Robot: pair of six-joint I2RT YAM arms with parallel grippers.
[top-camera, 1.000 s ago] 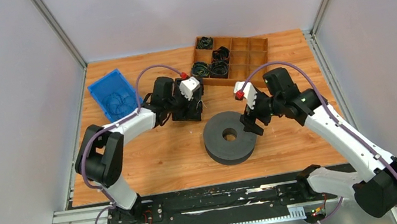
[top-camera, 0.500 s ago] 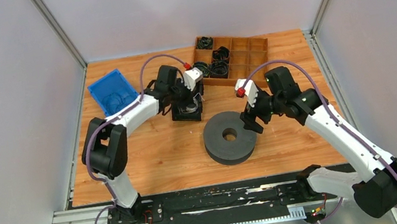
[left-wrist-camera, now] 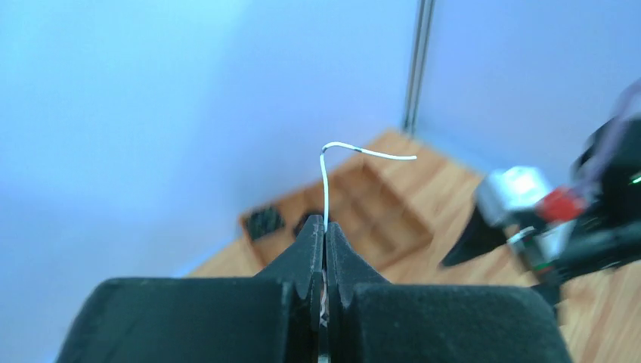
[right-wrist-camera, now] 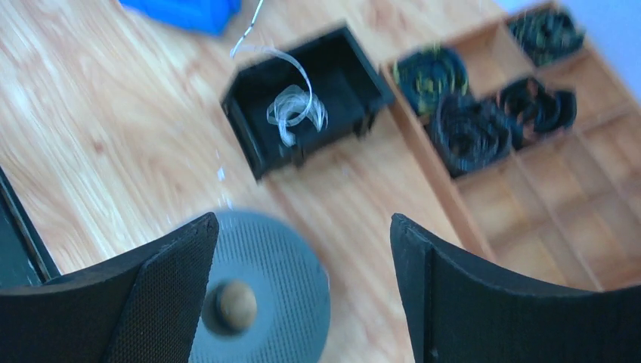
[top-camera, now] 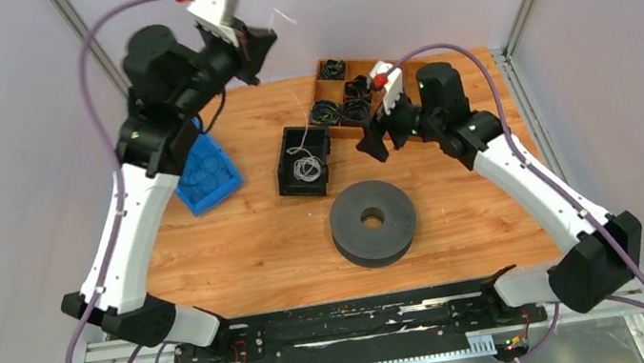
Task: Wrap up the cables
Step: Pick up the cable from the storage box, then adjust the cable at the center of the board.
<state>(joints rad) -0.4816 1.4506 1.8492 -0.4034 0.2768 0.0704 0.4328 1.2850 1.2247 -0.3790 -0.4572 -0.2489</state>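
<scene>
My right gripper should grab the tangle and pull it out, because the tangle sits in the black box while my left gripper holds the wire's end high.
The cables are a small tangle of thin white wire lying in a black open box at mid-table. One strand runs up from it to my left gripper, raised high near the back wall. That gripper is shut on the wire, whose bent free end sticks out past the tips. My right gripper hovers open just right of the box, near the wooden tray. In the right wrist view its fingers stand wide with nothing between them, above the disc, with the tangle ahead.
A grey foam disc with a centre hole lies in front of the box. A wooden compartment tray at the back holds black and green coiled bundles. A blue bin with thin wires sits at the left.
My left gripper shut on the wire in the box and rose high toward the back wall, drawing a strand up. My right gripper moved back from the disc toward the tray, still open.
</scene>
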